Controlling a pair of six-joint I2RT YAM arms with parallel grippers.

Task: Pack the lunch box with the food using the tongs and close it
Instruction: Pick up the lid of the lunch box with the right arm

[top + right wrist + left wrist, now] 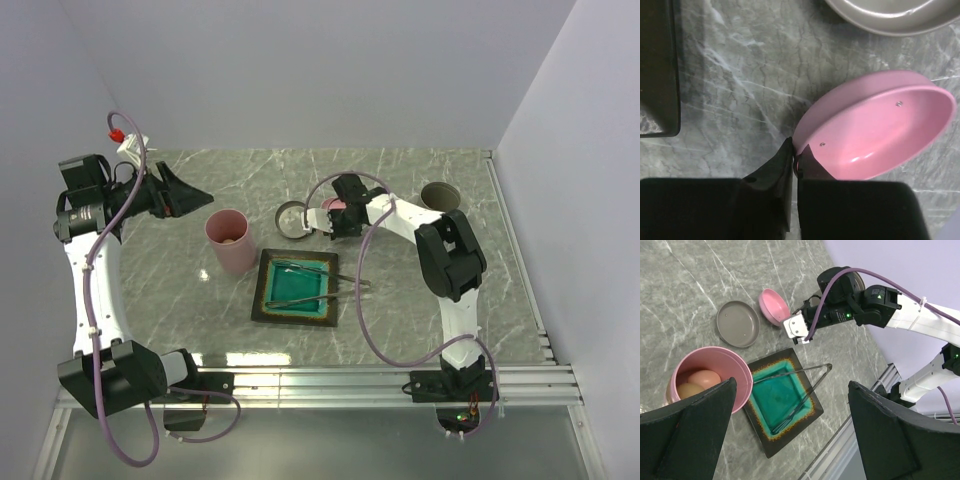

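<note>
My right gripper has the pink lid hollow side up (pixel 882 132), so next I tip the lid and pass its strap to my left gripper before I close the lunch box (pixel 231 240).
The pale-pink lunch box (pixel 231 240) stands upright left of the plate; in the left wrist view the lunch box (pixel 710 375) holds a pink egg-like ball (pixel 705 378) and a beige ball (pixel 689 390). The silver tongs (pixel 315 272) lie across the teal plate (pixel 258 306), plain in the left wrist view as the tongs (pixel 801 384). The pink lid (pixel 880 130) is tilted, hollow side up, its strap handle hidden. My right gripper (pixel 797 150) is shut on the lid's rim (pixel 335 205). High at the left, my left gripper (pixel 190 195) hangs open with nothing in it.
A grey round dish (pixel 292 220) lies just left of the lid, also the grey dish (pixel 738 323). A grey round canister (pixel 440 195) stands on the table at the back right. A metal rail (pixel 400 380) runs along the near edge.
</note>
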